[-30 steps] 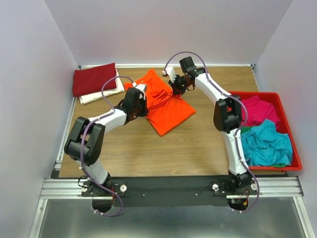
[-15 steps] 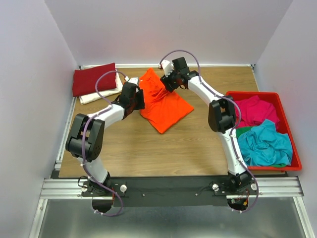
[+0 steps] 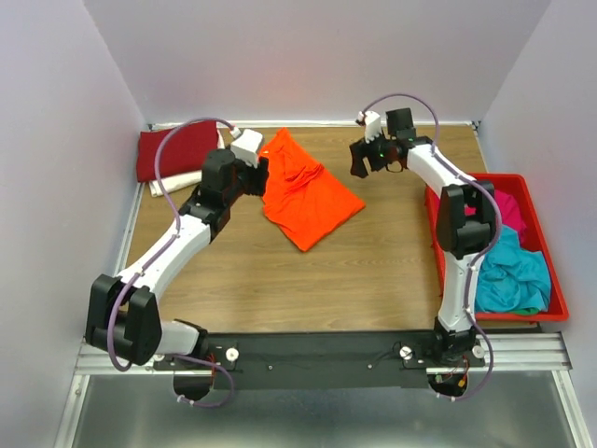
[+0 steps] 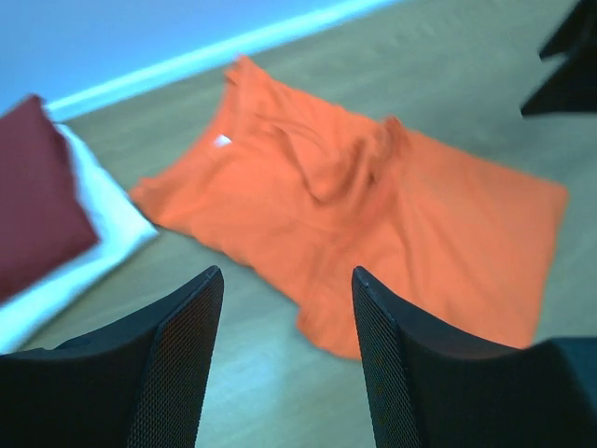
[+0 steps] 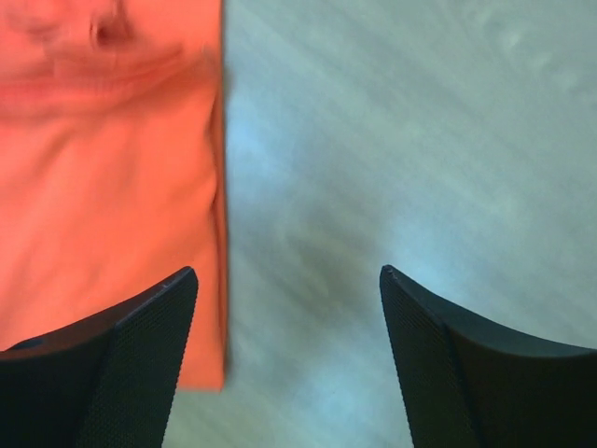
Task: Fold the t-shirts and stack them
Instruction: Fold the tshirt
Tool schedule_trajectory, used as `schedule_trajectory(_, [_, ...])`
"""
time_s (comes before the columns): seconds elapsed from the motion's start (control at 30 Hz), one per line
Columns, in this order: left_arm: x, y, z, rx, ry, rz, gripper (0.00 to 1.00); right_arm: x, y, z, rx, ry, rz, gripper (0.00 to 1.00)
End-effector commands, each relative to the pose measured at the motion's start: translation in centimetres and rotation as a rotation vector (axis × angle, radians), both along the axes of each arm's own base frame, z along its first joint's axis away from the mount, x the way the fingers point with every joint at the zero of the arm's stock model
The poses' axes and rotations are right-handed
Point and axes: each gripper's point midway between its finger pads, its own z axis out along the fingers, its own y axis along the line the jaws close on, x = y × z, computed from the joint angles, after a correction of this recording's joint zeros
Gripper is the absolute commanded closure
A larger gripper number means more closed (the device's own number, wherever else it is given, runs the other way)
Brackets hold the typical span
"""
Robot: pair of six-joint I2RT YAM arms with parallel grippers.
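Observation:
The orange t-shirt lies at a slant with its hem crooked (image 3: pixel 333 229) to the robot's arms, so the robot should turn the t-shirt square before the right gripper folds the hem's corner (image 3: pixel 359 204) toward the t-shirt's collar.
The orange t-shirt (image 3: pixel 306 193) (image 4: pixel 373 205) lies partly folded and wrinkled on the table's far middle. My left gripper (image 3: pixel 259 174) (image 4: pixel 287 280) hovers open at the shirt's left edge with nothing between its fingers. My right gripper (image 3: pixel 360 161) (image 5: pixel 289 275) is open and empty over bare wood, just right of the orange t-shirt's (image 5: pixel 103 187) edge. A folded dark red t-shirt (image 3: pixel 177 147) (image 4: pixel 33 201) rests on a folded white t-shirt (image 3: pixel 160 187) (image 4: pixel 107 238) at the far left. A magenta t-shirt (image 3: pixel 506 207) and a teal t-shirt (image 3: pixel 511 271) lie crumpled in the red tray.
The red plastic tray (image 3: pixel 557 301) stands along the table's right edge. Grey walls close in the table on the left, back and right. Bare wood (image 3: pixel 308 280) stretches between the orange shirt and the arm bases.
Both grippers opened and let go of the orange shirt. The left one drew back to the left, the right one swung away to the right. The shirt settled on the table.

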Motion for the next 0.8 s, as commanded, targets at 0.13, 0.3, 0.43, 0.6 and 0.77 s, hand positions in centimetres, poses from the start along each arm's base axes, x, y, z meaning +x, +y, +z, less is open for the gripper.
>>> schedule_trajectory(0.13, [-6.5,-4.8,-1.7,0.189,-0.105,-0.266,0.29,-8.1,1.7,-6.6,0.053,0.33,0.06,0.21])
schedule_trajectory(0.3, [-7.7,-3.1,1.4,0.125,-0.203,-0.207,0.08,-8.6,1.6,-8.5,0.065,0.402,0.011,0.34])
schedule_trajectory(0.43, [-8.6,-2.3,3.3,0.091,-0.257,-0.21,0.02,-10.5,1.3,-9.5,0.057,0.458,0.01,0.55])
schedule_trajectory(0.6, [-10.8,-3.8,3.9,0.112,-0.343,-0.365,0.05,-15.8,-0.5,-10.5,-0.002,0.548,0.019,0.85])
schedule_trajectory(0.77, [-13.6,-6.2,3.2,0.149,-0.432,-0.51,0.07,-21.7,-1.9,-8.1,-0.022,0.62,0.043,0.96])
